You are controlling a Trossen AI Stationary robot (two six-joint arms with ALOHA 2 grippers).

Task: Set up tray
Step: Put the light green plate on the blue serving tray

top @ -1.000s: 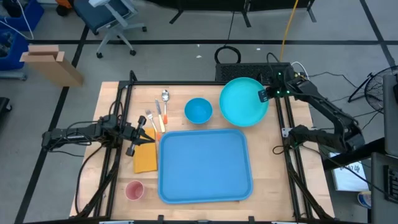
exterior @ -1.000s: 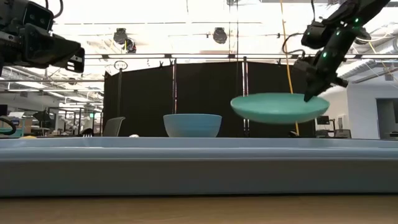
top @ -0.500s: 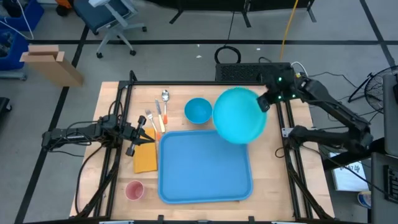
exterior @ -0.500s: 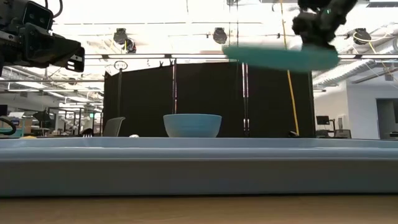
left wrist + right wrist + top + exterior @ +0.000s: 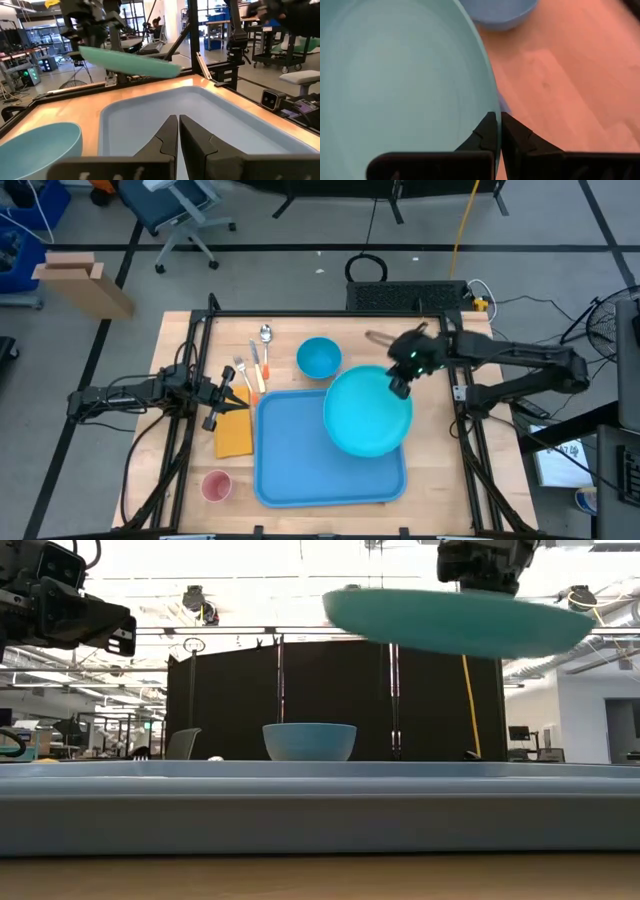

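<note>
The teal plate (image 5: pixel 368 412) is hanging almost level over the empty blue tray, so my right gripper should go on moving it inward and down until it sits on the tray's bottom (image 5: pixel 325 467).
The big blue tray (image 5: pixel 290 465) lies flat on the table's middle. My right gripper (image 5: pixel 400 380) is shut on the round teal plate (image 5: pixel 368 412), which hangs in the air over the tray's right half. The plate also shows in the low view (image 5: pixel 460 622) and the right wrist view (image 5: pixel 400 85). My left gripper (image 5: pixel 225 402) waits shut and empty at the tray's left side, above the table. In the left wrist view (image 5: pixel 178 132) its fingers point across the tray (image 5: pixel 150 120). My right gripper pinches the plate's rim (image 5: pixel 490 107) between its two fingers, on the plate's far right side. The fingers come slanting down from the table's far right. The plate is lifted clear of the tray and table, nearly level, slightly tilted.
A blue bowl (image 5: pixel 319 358) stands just beyond the tray's far edge. Cutlery (image 5: pixel 255 365) lies at the far left, an orange napkin (image 5: pixel 233 435) lies left of the tray, and a pink cup (image 5: pixel 216 485) stands at the near left.
My right gripper has risen and carried the teal plate from the table's far right toward the near edge and left. The plate now hangs over the tray's right half and has stayed nearly level throughout.
</note>
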